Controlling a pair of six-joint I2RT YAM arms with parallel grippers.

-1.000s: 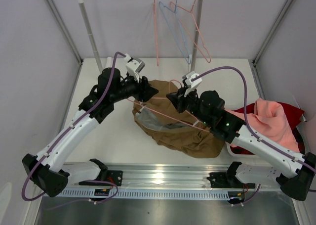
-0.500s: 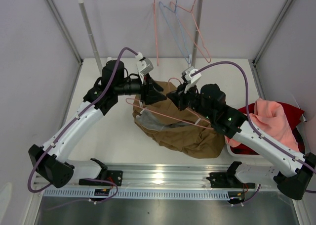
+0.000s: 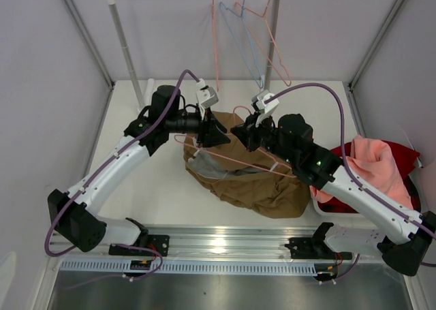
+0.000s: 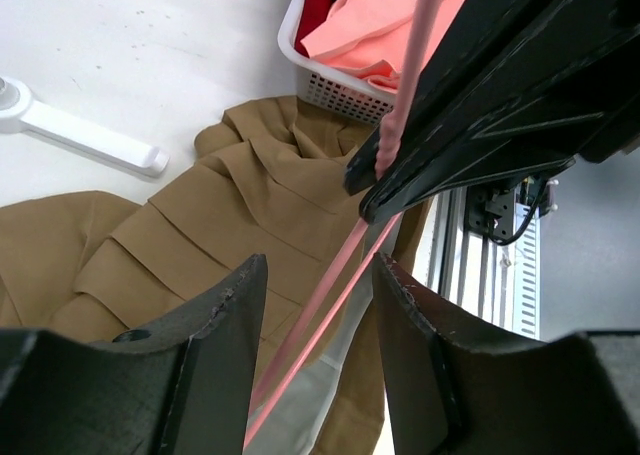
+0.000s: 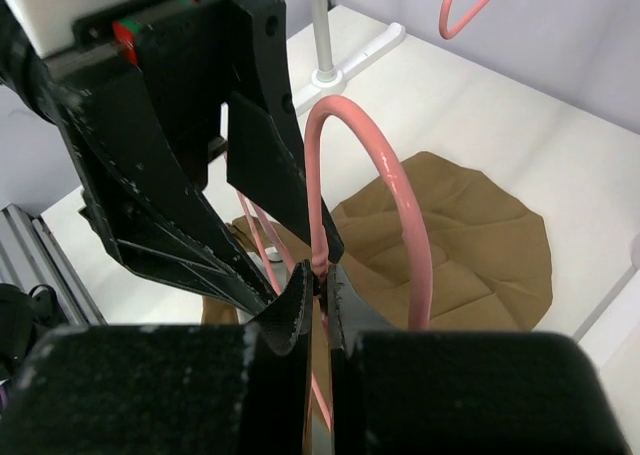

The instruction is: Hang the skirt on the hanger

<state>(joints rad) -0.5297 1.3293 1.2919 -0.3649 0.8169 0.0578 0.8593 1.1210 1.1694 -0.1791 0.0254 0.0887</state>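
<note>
The skirt [image 3: 271,195] will come up with the hanger and hang down in folds when I lift, since pale loops [image 3: 195,152] cross the hanger's wire near its ends.
The tan-brown pleated skirt [image 3: 255,184] lies crumpled on the table's middle, with its pale grey lining [image 3: 202,164] showing at the left edge. My right gripper [image 3: 246,134] is shut on the twisted neck of a salmon-pink wire hanger [image 3: 231,159] and holds it over the skirt, hook up [image 5: 395,190]. My left gripper [image 3: 216,134] is open, close to the right one. In the left wrist view its fingers [image 4: 225,335] stand either side of the hanger's two wires [image 4: 392,145] without touching them. The skirt shows below in both wrist views [image 4: 200,225] [image 5: 470,235].
A white basket [image 3: 320,204] at the right holds a salmon-pink cloth [image 3: 371,163] and a dark red cloth [image 3: 402,153]. A clothes rack [image 3: 126,44] stands at the back with pink hangers [image 3: 276,51] and a light blue hanger [image 3: 242,41]. Its white foot [image 4: 80,135] lies beside the skirt.
My left arm has swung right and its open gripper now straddles the hanger wires next to my right gripper. My right gripper has kept hold of the hanger and shifted slightly.
</note>
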